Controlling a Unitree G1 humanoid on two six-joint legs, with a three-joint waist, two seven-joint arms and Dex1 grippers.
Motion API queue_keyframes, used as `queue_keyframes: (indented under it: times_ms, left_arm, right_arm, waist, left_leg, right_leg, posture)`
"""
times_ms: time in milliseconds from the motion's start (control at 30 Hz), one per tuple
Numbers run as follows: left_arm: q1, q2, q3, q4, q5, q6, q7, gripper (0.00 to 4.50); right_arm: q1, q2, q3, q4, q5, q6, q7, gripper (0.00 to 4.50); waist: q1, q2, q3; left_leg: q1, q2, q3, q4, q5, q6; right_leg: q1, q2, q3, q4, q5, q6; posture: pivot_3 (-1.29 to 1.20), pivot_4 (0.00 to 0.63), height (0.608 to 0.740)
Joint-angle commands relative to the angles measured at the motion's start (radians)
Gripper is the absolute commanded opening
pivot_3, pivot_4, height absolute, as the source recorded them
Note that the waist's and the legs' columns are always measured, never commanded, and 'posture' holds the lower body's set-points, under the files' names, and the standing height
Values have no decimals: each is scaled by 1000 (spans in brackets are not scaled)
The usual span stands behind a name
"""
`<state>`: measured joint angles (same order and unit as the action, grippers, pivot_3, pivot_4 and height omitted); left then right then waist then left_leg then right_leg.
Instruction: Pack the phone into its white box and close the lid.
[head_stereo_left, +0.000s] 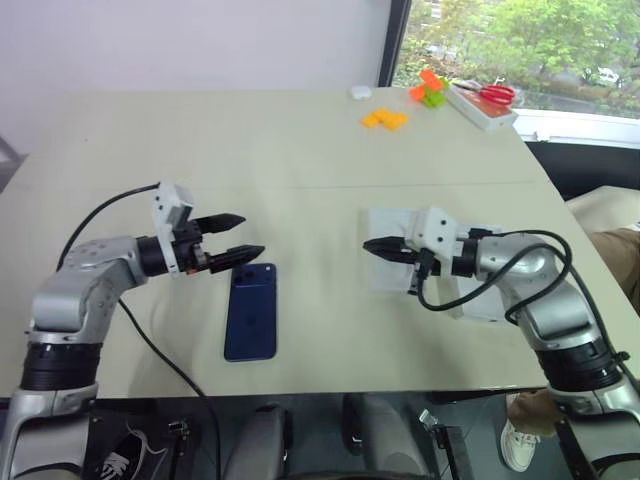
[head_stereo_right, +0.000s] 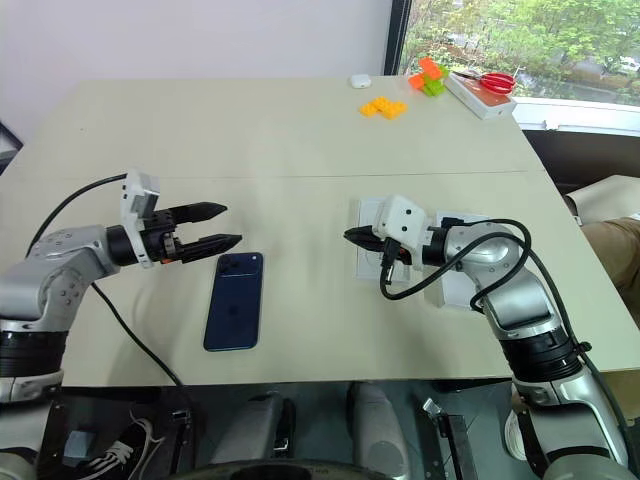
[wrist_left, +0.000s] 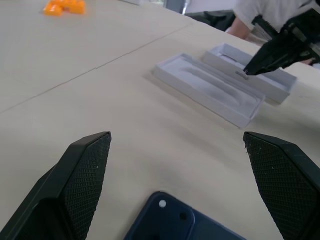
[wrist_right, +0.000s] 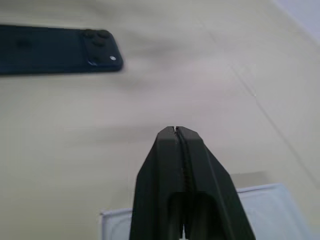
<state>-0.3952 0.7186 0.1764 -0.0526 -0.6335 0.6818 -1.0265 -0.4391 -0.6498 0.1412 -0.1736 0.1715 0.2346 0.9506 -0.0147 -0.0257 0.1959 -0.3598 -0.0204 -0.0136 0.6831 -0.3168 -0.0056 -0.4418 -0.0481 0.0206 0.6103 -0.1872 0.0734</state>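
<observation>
I expect the phone (head_stereo_left: 251, 313) to settle inside the raised rim around the shallow white box's long hollow (wrist_left: 212, 86) and cover that hollow when I lower the phone.
The dark blue phone (head_stereo_left: 251, 312) lies back-up on the table, camera end away from me. My left gripper (head_stereo_left: 250, 234) hovers open and empty just over that camera end. To the right lie two white cardboard parts side by side. The shallow white box (wrist_left: 210, 90) shows a long recess inside. The deeper one beyond it looks like the lid (wrist_left: 272, 80), open side up and partly hidden under my right forearm. My right gripper (head_stereo_left: 366, 244) is shut on nothing, its tip above the end of the box (head_stereo_left: 385, 270) nearest the phone.
At the far right corner are orange blocks (head_stereo_left: 385, 119), an orange and green piece (head_stereo_left: 430, 90) and a white case with red scissors (head_stereo_left: 485, 100). A small white object (head_stereo_left: 360, 92) lies near the far edge. A person's leg (head_stereo_left: 620, 250) is beside the table's right edge.
</observation>
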Motion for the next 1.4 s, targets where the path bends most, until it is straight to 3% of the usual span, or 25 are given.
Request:
queue_keyframes:
  times_ms: [33, 200, 367, 800, 1400]
  left_arm:
    - [6, 56, 76, -33, -98, 136, 11, 4500]
    - [72, 208, 118, -12, -202, 435, -1, 4500]
    - [125, 267, 79, -30, -192, 535, 41, 4500]
    - [105, 136, 176, 3, -322, 800, 178, 4500]
    - [128, 50, 130, -58, -296, 814, 293, 4500]
  right_arm:
    - [-5, 20, 29, -65, -22, -26, -17, 33]
    - [38, 54, 168, -150, -159, -90, -59, 33]
    - [10, 60, 244, -88, -307, -194, -101, 33]
    - [-57, 105, 397, 145, -537, -489, -137, 33]
    - [-197, 221, 531, 357, -715, -614, -100, 33]
  waist:
    - [-1, 0, 0]
    - [-12, 0, 0]
    - [-6, 0, 0]
    - [-6, 0, 0]
    - [-7, -1, -1]
  left_leg:
    - [0, 0, 0, 0, 0, 0]
    - [1, 1, 0, -2, 0, 0]
    - [1, 0, 0, 0, 0, 0]
    - [1, 0, 0, 0, 0, 0]
    - [5, 0, -2, 0, 1, -3]
  right_leg:
    - [0, 0, 0, 0, 0, 0]
    - [-1, 2, 0, 1, 0, 0]
    - [0, 0, 0, 1, -3, -2]
    - [-1, 0, 0, 1, -2, -3]
    - [2, 0, 0, 3, -1, -5]
  posture:
    - [0, 150, 740]
    - [0, 150, 740]
    - [0, 150, 740]
    - [0, 150, 740]
    - [0, 150, 740]
